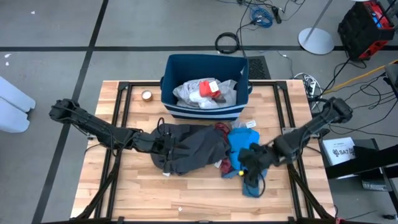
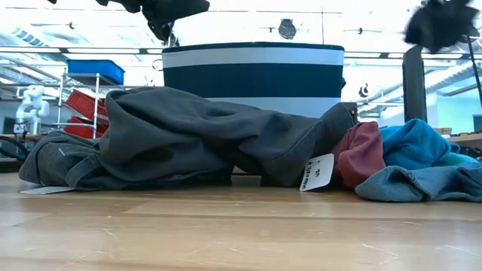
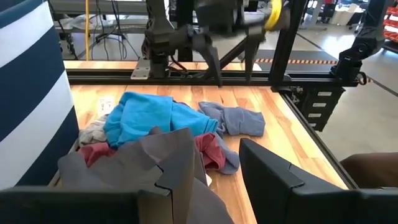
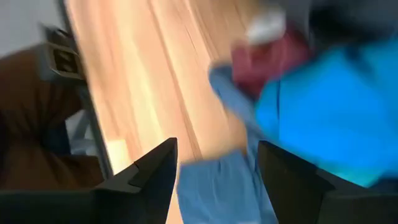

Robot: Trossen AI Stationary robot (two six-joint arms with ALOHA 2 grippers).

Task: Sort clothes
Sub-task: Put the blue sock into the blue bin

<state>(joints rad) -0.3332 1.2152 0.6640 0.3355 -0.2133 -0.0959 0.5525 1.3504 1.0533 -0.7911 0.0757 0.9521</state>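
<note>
A teal edge [image 4: 357, 176] is showing below the bright blue piece [image 1: 241, 139], so I expect a separate dark piece with a teal patch to be hidden there.
A large dark grey garment [image 1: 193, 148] lies crumpled on the table's middle, with a maroon piece [image 2: 361, 154], a bright blue piece [image 1: 239, 138] and a small blue-grey piece [image 2: 422, 184] heaped at its right. A white garment [image 1: 193, 92] lies inside the bin. My left gripper [image 3: 214, 180] hangs open above the grey garment's left part, clear of it. My right gripper [image 4: 217, 168] hangs open, slanting down, above the blue-grey piece [image 1: 252, 186] and the edge of the bright blue one, also clear.
The dark blue bin with white stripes [image 1: 205, 62] stands at the table's far middle, right behind the heap. A small roll [image 1: 147, 95] lies left of it. Black frame rails [image 1: 118, 124] run along both table sides. Bare wood [image 1: 186, 199] lies toward the near edge.
</note>
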